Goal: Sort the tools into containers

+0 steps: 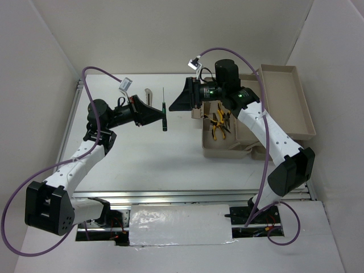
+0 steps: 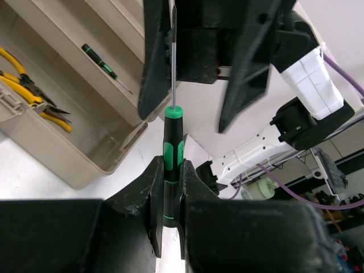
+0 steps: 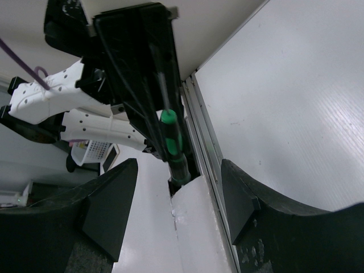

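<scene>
The screwdriver [image 1: 164, 120] is held by its handle in my left gripper, far from the toolbox's tray, so next my right gripper grabs the screwdriver's handle too and puts the screwdriver there.
My left gripper [image 1: 160, 115] is shut on the handle of a thin screwdriver [image 1: 164, 108] with green marks and holds it above the table, shaft toward the back. The left wrist view shows the handle [image 2: 171, 153] clamped between the jaws. My right gripper [image 1: 177, 102] is open and empty, facing the screwdriver from the right; its fingers [image 2: 155, 62] stop just short of the screwdriver. In the right wrist view the screwdriver [image 3: 173, 142] lies ahead of the open jaws. The beige toolbox [image 1: 213, 149] holds two yellow-handled pliers [image 1: 218, 123] in its tub and another screwdriver [image 2: 106, 68] in a tray.
A flat grey metal piece [image 1: 149, 94] lies on the table behind my left gripper. The toolbox's fold-out tray [image 1: 284, 99] stands at the far right. White walls close in the table at the left, back and right.
</scene>
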Controlling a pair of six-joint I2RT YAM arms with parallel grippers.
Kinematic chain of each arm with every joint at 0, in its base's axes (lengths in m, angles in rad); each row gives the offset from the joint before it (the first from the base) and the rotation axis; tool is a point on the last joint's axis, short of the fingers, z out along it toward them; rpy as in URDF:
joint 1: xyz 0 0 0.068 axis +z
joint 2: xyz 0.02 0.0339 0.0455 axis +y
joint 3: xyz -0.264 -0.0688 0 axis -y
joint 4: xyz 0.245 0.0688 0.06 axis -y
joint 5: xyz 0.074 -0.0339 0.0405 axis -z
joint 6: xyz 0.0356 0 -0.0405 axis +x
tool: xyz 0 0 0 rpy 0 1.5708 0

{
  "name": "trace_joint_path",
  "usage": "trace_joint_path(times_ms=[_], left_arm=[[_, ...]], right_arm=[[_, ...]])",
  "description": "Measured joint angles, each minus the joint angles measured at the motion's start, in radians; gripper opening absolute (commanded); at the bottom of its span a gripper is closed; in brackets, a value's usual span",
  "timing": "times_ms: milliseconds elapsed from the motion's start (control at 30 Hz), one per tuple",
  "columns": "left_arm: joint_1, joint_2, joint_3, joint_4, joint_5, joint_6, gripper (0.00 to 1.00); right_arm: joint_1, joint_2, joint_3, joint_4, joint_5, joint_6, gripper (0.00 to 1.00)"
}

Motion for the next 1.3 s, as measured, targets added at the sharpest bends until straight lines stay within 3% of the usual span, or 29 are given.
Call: trace_joint_path(times_ms=[233,533,600,700,800,833,933,1000,1133,1267,1300], left_arm=[[-0.023,0.024,0.000,0.080,-0.005,-0.091,0.00],[-0.042,0.027,0.000,0.096,-0.011,-0.110,0.00],[-0.043,0.027,0.000,0.090,-0.012,-0.109,0.00],[-0.044,0.033,0.000,0.081,-0.020,-0.109,0.01],[-0.045,0.032,0.001,0.072,-0.026,-0.105,0.32],[-0.046,0.032,0.005,0.056,-0.029,-0.098,0.56],[-0.046,0.032,0.032,-0.037,-0.032,-0.042,0.72],[-0.043,0.034,0.076,-0.169,-0.040,0.047,0.87],[-0.023,0.063,0.237,-0.488,-0.103,0.273,0.87],[0.020,0.117,0.375,-0.730,-0.256,0.484,0.90],[0.030,0.136,0.402,-0.787,-0.302,0.523,0.96]], right_arm=[[0.069,0.002,0.068,0.008,0.006,-0.017,0.59],[0.067,0.047,0.068,0.017,0.012,-0.008,0.49],[0.066,0.060,0.068,0.021,0.003,0.002,0.40],[0.066,0.062,0.071,0.031,0.005,0.008,0.12],[0.063,0.062,0.071,0.033,0.012,0.006,0.02],[0.059,0.062,0.071,0.031,0.013,0.004,0.00],[0.038,0.059,0.069,0.028,0.019,-0.001,0.00],[-0.008,0.047,0.065,0.014,0.032,-0.022,0.00],[-0.177,-0.002,0.060,-0.084,0.106,-0.109,0.00],[-0.344,-0.038,0.104,-0.278,0.346,-0.286,0.00],[-0.364,-0.038,0.127,-0.325,0.414,-0.332,0.00]])
